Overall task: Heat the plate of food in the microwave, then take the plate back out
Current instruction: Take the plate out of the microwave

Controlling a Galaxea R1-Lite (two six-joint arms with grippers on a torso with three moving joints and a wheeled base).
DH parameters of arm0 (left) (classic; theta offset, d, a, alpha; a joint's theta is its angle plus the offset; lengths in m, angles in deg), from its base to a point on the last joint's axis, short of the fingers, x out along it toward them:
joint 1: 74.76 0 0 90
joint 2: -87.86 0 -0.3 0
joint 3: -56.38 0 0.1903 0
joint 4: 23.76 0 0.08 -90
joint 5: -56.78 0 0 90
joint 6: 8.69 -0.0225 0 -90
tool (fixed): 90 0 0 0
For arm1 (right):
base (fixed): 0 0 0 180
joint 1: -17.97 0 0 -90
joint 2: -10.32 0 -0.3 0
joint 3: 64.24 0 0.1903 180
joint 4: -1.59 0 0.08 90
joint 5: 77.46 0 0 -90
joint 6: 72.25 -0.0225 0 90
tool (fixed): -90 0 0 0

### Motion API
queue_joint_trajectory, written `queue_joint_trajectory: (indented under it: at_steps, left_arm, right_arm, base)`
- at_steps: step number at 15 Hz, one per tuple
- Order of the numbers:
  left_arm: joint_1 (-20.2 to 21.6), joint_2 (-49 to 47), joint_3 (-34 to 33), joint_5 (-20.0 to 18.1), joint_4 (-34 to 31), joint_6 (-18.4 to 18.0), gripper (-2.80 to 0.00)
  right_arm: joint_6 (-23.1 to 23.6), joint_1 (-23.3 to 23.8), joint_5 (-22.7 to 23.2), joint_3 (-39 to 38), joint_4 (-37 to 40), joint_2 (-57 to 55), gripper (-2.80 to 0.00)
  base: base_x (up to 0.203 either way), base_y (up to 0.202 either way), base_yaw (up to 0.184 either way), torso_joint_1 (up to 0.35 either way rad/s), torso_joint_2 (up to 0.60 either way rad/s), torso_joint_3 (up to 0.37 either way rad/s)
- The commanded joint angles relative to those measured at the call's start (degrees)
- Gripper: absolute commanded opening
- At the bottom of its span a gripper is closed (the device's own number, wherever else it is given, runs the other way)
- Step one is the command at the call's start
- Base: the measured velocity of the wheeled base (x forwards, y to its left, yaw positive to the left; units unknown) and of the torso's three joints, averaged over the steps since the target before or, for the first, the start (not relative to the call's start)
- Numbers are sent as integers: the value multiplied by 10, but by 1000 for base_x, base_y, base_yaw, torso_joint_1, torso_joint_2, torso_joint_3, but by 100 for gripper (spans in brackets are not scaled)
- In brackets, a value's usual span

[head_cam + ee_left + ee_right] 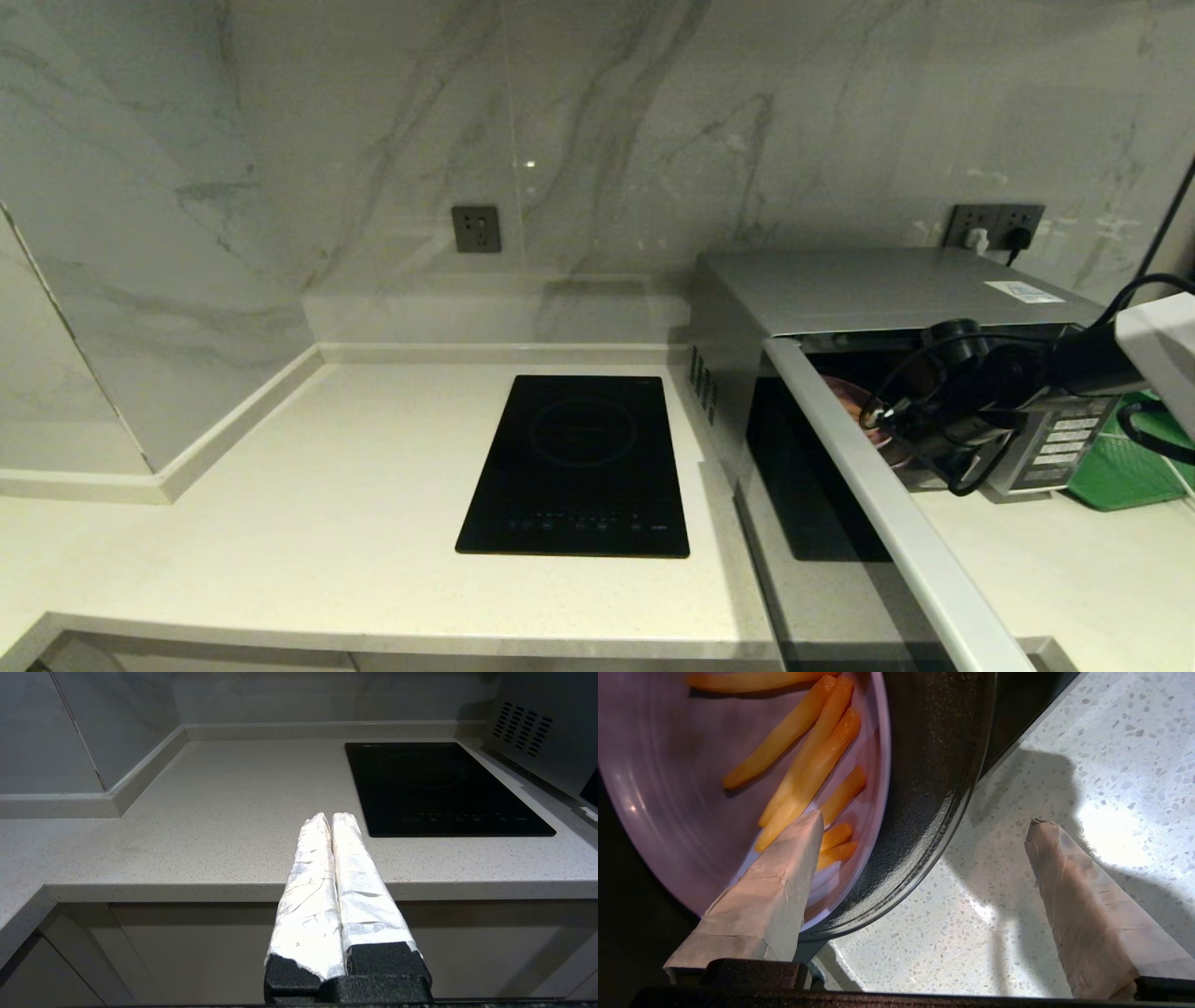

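Note:
The lavender plate's rim [886, 773] bends up around the food sticks [824, 764]. The food sticks will stay inside and move along with the plate when I carry it out.
The silver microwave [868, 289] stands at the right of the counter with its door [896, 523] swung open toward me. Inside, the pale lavender plate [691, 788] with yellow-orange food sticks [808, 765] rests on a dark round turntable tray [934, 788]; only a sliver of the plate [845, 392] shows in the head view. My right gripper [924, 822] is at the microwave's opening [896, 420], open. One finger [784, 882] hangs over the plate's near rim, the other over bare counter. My left gripper [331, 816] is shut and empty, parked in front of the counter's edge.
A black induction hob [579, 462] lies flat in the counter left of the microwave. A green tray [1134, 462] sits right of the microwave's button panel [1060, 448]. The open door juts out past the counter's front edge. Marble walls close the back and left.

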Motion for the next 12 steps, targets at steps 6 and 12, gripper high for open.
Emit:
queue_joint_trajectory:
  at_steps: [6,12]
  left_arm:
    - [0,0,0,0,0,1,-280]
    - [0,0,0,0,0,0,-280]
  right_arm:
    - [-4,0,-4,-5,1,-10,0]
    - [-5,0,-8,-12,1,-9,-280]
  base:
    - [0,0,0,0,0,0]
    - [0,0,0,0,0,0]
